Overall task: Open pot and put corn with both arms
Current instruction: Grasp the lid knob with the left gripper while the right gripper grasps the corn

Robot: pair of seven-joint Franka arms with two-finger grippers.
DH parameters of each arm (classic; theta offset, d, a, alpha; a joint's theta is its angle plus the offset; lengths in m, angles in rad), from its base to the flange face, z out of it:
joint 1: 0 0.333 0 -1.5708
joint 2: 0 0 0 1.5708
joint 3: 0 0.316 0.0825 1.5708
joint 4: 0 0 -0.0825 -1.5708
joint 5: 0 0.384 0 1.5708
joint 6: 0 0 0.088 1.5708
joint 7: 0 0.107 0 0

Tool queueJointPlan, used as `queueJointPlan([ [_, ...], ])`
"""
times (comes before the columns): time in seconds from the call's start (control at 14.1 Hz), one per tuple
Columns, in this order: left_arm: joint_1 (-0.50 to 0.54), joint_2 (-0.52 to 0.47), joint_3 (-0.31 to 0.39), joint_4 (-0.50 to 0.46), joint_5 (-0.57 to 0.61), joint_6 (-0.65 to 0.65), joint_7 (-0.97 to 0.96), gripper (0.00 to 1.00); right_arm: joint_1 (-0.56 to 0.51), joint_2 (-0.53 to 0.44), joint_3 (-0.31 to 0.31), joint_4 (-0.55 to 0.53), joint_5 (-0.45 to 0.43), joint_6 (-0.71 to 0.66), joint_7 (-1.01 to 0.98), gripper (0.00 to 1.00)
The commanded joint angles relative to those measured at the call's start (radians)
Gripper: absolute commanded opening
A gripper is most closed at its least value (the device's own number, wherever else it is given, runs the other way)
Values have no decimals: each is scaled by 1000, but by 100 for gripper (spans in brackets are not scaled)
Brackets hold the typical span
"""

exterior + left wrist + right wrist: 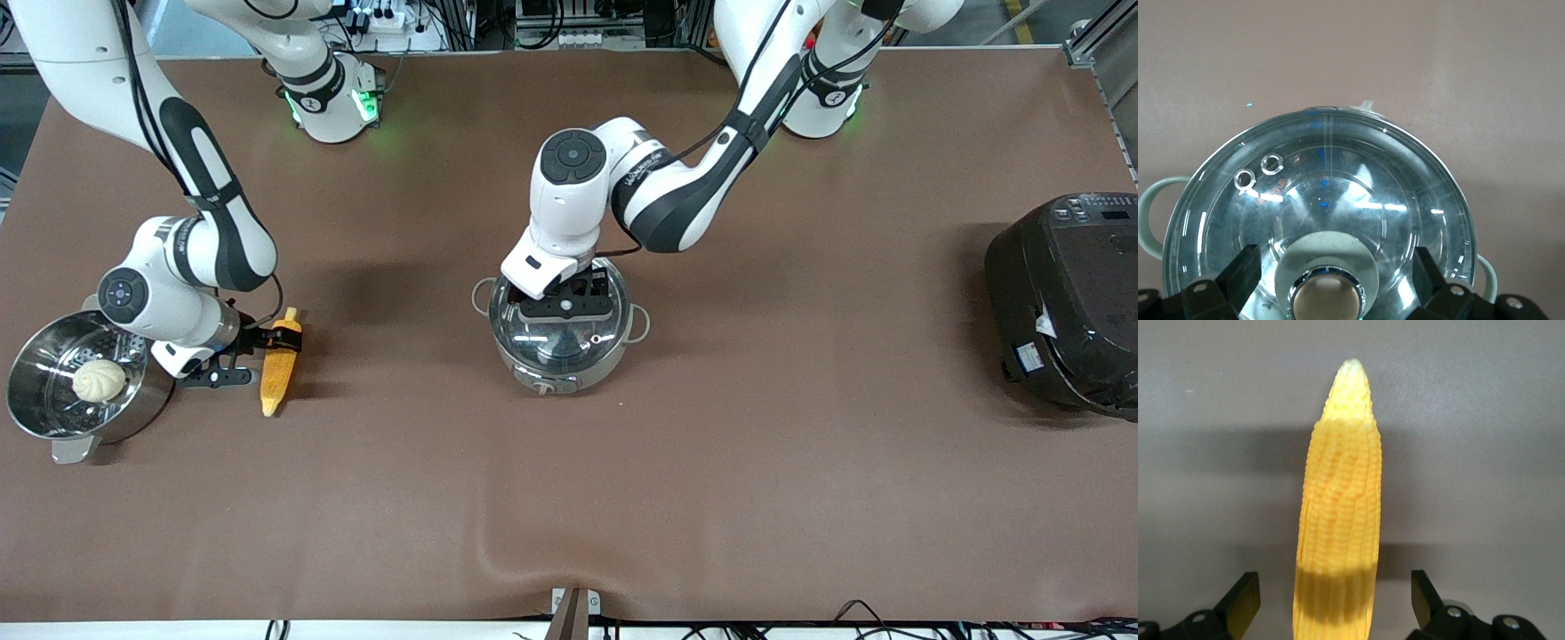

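My gripper is to lower the corn into the steel pot (556, 380). I should expect the pot to be empty then, because only shiny steel shows through the glass lid (549, 343).
The steel pot (594, 360) stands mid-table with its glass lid (556, 342) on. My left gripper (569, 307) is over the lid, open. In the left wrist view its fingers (1238, 275) stand on either side of the lid knob (1326, 298) without touching it. The yellow corn (276, 369) lies on the table toward the right arm's end. My right gripper (258, 356) is open over its thick end. In the right wrist view the corn (1341, 513) lies between the spread fingers (1245, 600), with gaps on both sides.
A steel steamer pot (36, 409) holding a white bun (100, 380) stands beside the corn, right by my right wrist. A large black cooker (1067, 302) stands at the left arm's end of the table. Brown table mat (622, 498) all round.
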Motion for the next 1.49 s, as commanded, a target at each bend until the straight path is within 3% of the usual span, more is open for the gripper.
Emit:
queueJointPlan([
  [0.0,-24,15,11,26,32,-14,-25,100,-12,48,11,38,37,22,-19,82],
  [0.14,-33,14,9,21,33,-53,-25,100,-20,60,11,52,37,19,-21,59],
  [0.28,-35,14,9,21,33,-77,-22,100,-11,57,11,88,37,-11,-21,22],
  [0.42,-35,14,9,21,33,-90,-20,100,-11,48,12,151,38,-182,-21,1],
  [0.5,-34,12,9,21,33,-98,-20,100,-9,37,12,170,37,-220,-26,0],
  [0.57,-34,9,8,21,23,-109,-20,88,-8,16,12,172,37,-235,-27,0],
  [0.64,-34,6,8,24,20,-127,-25,34,-1,-10,12,173,37,-260,-27,0],
  [0.71,-35,5,8,24,21,-173,-28,0,9,-34,14,193,37,-301,-26,0],
  [1.13,-35,-18,8,29,18,-221,-40,0,75,-121,22,352,40,-586,-18,1],
  [1.42,-21,-89,8,30,15,-261,-40,0,163,-131,22,391,135,-591,45,1],
])
